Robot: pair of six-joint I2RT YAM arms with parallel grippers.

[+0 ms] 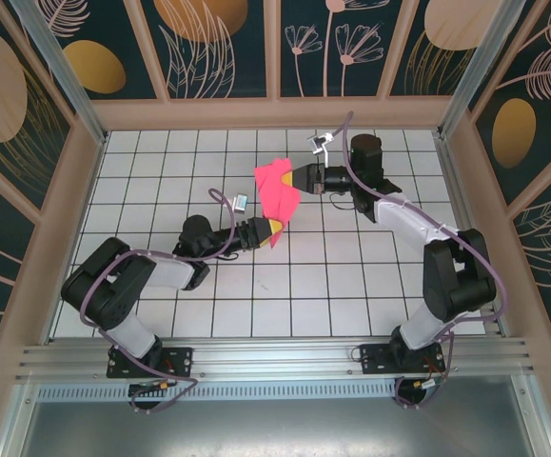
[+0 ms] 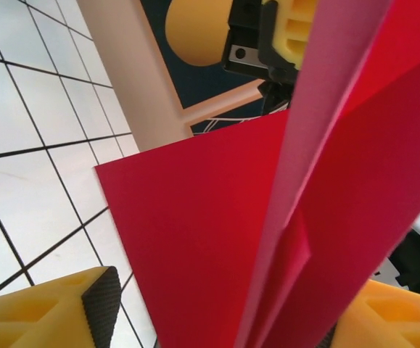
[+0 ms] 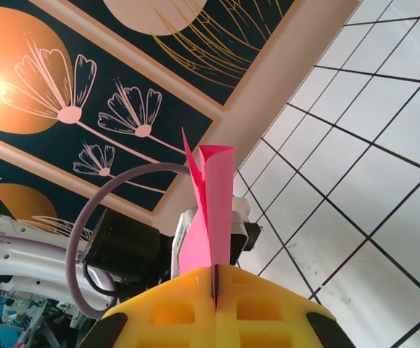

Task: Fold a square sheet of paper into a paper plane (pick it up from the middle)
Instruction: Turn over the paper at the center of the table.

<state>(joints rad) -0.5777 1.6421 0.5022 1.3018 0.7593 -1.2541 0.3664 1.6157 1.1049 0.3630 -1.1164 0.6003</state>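
My left gripper should hold the paper's tip while my right gripper takes a new hold nearer the paper's middle (image 1: pixel 282 200), because my right gripper has the paper by its upper edge (image 1: pixel 279 174).
The magenta-pink sheet of paper (image 1: pixel 277 190) hangs in the air above the tiled floor, folded lengthwise with loose flaps. My right gripper (image 1: pixel 300 178) is shut on its upper edge. In the right wrist view the paper (image 3: pixel 213 210) rises out of the closed yellow jaws of that gripper (image 3: pixel 215 281). My left gripper (image 1: pixel 273 228) is at the paper's lower tip. In the left wrist view the folded paper (image 2: pixel 217 239) runs between the open fingers of this gripper (image 2: pixel 224 330). The left pad (image 2: pixel 102 304) stands apart from the paper; the right finger (image 2: pixel 394 319) is close against it.
White tiled floor (image 1: pixel 285 295) stretches around both arms. Decorated wall panels (image 1: pixel 218 48) and a wooden frame enclose it at the back and sides. The aluminium rail (image 1: pixel 275 357) with the arm bases runs along the near edge.
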